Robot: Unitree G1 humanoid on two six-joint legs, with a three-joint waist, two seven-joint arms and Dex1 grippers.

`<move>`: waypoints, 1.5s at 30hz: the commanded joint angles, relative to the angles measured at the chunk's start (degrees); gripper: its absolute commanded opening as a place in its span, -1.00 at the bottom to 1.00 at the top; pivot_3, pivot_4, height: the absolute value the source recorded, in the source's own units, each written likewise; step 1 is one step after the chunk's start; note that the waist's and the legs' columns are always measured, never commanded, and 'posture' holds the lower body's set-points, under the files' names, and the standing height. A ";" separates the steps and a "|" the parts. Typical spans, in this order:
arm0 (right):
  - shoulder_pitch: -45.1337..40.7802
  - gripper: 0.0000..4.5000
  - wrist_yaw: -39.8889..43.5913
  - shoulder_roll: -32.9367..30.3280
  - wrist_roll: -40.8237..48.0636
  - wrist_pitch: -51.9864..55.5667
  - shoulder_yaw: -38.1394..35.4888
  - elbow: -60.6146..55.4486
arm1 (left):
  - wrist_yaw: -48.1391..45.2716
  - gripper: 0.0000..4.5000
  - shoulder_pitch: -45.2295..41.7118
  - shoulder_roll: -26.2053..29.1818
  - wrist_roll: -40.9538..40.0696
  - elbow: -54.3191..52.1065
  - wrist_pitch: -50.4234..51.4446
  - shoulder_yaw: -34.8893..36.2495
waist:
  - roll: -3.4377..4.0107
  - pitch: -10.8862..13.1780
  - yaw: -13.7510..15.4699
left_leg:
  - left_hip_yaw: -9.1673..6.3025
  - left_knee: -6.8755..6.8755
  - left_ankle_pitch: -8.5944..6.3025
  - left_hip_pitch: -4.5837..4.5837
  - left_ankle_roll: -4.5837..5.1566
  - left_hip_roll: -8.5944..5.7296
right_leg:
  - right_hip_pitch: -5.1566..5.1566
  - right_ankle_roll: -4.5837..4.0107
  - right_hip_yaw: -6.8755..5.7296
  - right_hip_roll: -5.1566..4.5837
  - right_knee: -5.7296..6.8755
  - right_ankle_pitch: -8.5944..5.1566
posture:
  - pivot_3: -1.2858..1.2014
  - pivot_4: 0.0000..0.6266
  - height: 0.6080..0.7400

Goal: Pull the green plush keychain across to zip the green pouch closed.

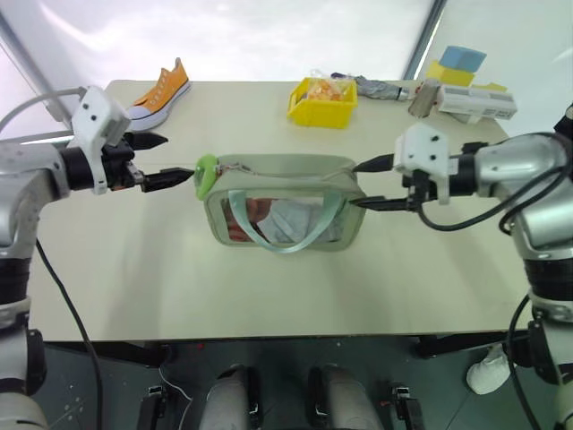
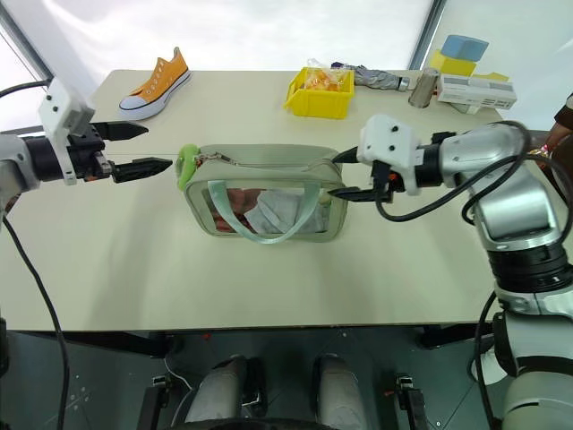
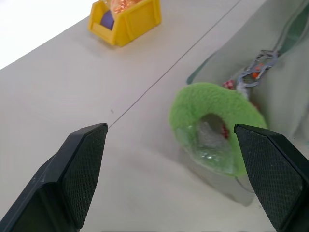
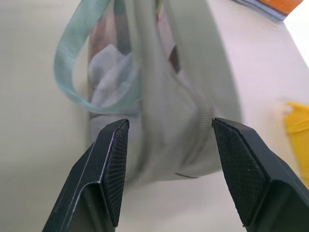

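Observation:
I expect the green plush keychain (image 1: 207,176) to move onto the pouch's top and close the zip behind it when I pull, because the zip is wide open beyond the metal clip (image 3: 256,71).
The green pouch (image 1: 286,210) lies in the middle of the table, clear window facing me, mint strap handles draped over it. The green plush keychain (image 1: 205,174) hangs at the pouch's left end on a small metal clip, seen close in the left wrist view (image 3: 212,125). My left gripper (image 1: 177,157) is open just left of the keychain, not touching it. My right gripper (image 1: 354,185) is open at the pouch's right end, one finger on each side of that end (image 4: 183,96), gripping nothing.
A yellow bin (image 1: 322,103) with small items stands behind the pouch. An orange sneaker (image 1: 161,90) lies at the back left. A grey can (image 1: 423,97), a white box (image 1: 474,103) and blue and yellow blocks (image 1: 457,64) sit at the back right.

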 commanded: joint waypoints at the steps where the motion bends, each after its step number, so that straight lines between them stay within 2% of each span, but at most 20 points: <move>1: -0.21 0.15 -1.07 0.80 1.12 0.02 -0.60 -1.93 | -1.57 1.00 -2.23 -0.49 2.54 2.59 -3.77 -1.32 | 0.00 0.00 0.05 | 0.01 0.00 0.00 -0.01 0.00 0.00 | -0.01 0.00 0.00 -0.01 0.00 0.00 | 0.03 -0.52 1.00; 4: 0.41 -0.29 -1.12 0.91 1.44 -0.13 -0.54 -2.31 | -2.03 1.00 -3.06 -1.64 3.64 4.53 -5.29 -2.12 | 0.00 0.00 0.16 | 0.00 0.01 0.00 -0.02 0.00 -0.01 | -0.01 0.00 0.00 -0.02 0.00 0.00 | 0.03 -0.52 1.00; 6: 0.49 -0.80 -1.37 1.04 1.30 -0.42 -0.39 -2.36 | -2.10 1.00 -3.13 -2.66 4.44 5.64 -6.48 -2.58 | 0.00 0.00 0.21 | 0.00 0.02 0.00 -0.02 0.00 -0.01 | 0.01 0.00 0.00 -0.02 0.00 0.00 | 0.03 -0.52 1.00; 7: 0.43 -0.98 -1.37 1.07 1.39 -0.31 -0.33 -2.44 | -1.61 1.00 -3.25 -3.54 5.46 6.73 -8.00 -2.92 | 0.00 0.00 0.21 | -0.01 0.02 0.00 -0.02 0.00 -0.01 | 0.01 0.00 0.00 -0.02 0.00 0.00 | 0.03 -0.52 1.00; 11: 0.22 -0.98 -1.47 1.49 1.14 -0.78 0.19 -2.16 | 1.23 1.00 -4.72 -8.56 7.66 10.80 -11.09 -3.71 | 0.00 0.00 0.18 | -0.01 0.02 0.00 -0.01 0.01 -0.03 | 0.02 0.00 -0.01 -0.02 0.01 0.00 | 0.03 -0.52 1.00; 16: 0.42 -0.98 -1.46 1.57 0.88 -1.11 0.35 -2.08 | 0.19 1.00 -4.31 -11.52 7.44 8.55 -10.14 -4.13 | -0.01 0.00 0.06 | -0.01 0.04 0.00 -0.03 0.00 -0.02 | 0.01 0.01 -0.01 -0.02 0.01 0.01 | 0.03 -0.52 1.00; 19: -0.22 -1.00 -1.90 1.97 0.76 -1.00 0.27 -1.44 | -0.08 0.60 -4.11 -11.97 6.14 7.31 -8.69 -2.97 | -0.01 0.00 0.10 | -0.02 0.03 0.00 -0.01 0.00 -0.02 | 0.02 0.01 -0.01 -0.02 0.04 0.01 | 0.03 -0.52 1.00; 26: -0.56 -1.00 -3.04 2.79 0.33 -1.74 0.36 -0.51 | -0.98 -0.99 -6.92 -9.94 5.01 7.35 -6.14 -0.98 | -0.01 0.00 0.09 | -0.02 0.04 0.00 -0.01 0.00 -0.01 | 0.02 0.01 -0.01 -0.02 0.04 0.01 | 0.03 -0.52 1.00; 31: -0.73 -1.00 -3.69 3.28 -0.44 -3.00 0.54 0.62 | -4.21 -0.99 -12.89 -8.84 2.86 5.44 -2.27 -1.93 | -0.01 0.00 0.11 | -0.02 0.05 0.00 -0.02 0.00 -0.02 | 0.02 0.01 -0.01 -0.02 0.03 0.01 | 0.03 -0.52 1.00; 34: -1.05 -1.00 -3.94 3.93 -0.80 -3.37 0.77 0.91 | -4.22 -0.99 -15.33 -11.58 2.12 3.12 -0.98 -4.09 | -0.01 0.00 0.10 | -0.02 0.06 0.00 0.00 0.00 -0.02 | 0.04 0.01 -0.01 -0.02 0.05 0.00 | 0.03 -0.52 1.00; 37: -1.22 -1.00 -4.35 4.82 -1.08 -3.51 1.10 0.99 | -5.11 -0.99 -15.07 -14.28 4.41 1.56 -3.27 -7.89 | -0.01 0.00 0.11 | -0.03 0.06 0.01 0.02 0.00 -0.03 | 0.08 0.01 -0.01 -0.02 0.05 0.00 | 0.03 -0.52 1.00; 42: -1.43 -1.00 -5.22 5.97 -1.11 -2.83 1.11 0.70 | -4.50 -0.99 -16.04 -16.77 8.82 5.51 -8.33 -10.92 | -0.01 0.00 -0.32 | -0.02 0.06 0.01 0.04 -0.01 -0.03 | 0.07 0.02 -0.01 0.02 0.05 0.00 | 0.03 -0.52 1.00; 45: -1.34 -1.00 -5.49 5.86 -1.29 -2.95 0.97 0.84 | -5.19 -0.51 -17.45 -16.29 9.65 7.12 -9.62 -10.40 | -0.01 0.00 -0.26 | -0.02 0.06 0.02 0.04 -0.02 -0.01 | 0.04 0.01 -0.01 0.05 0.06 0.01 | 0.03 -0.52 1.00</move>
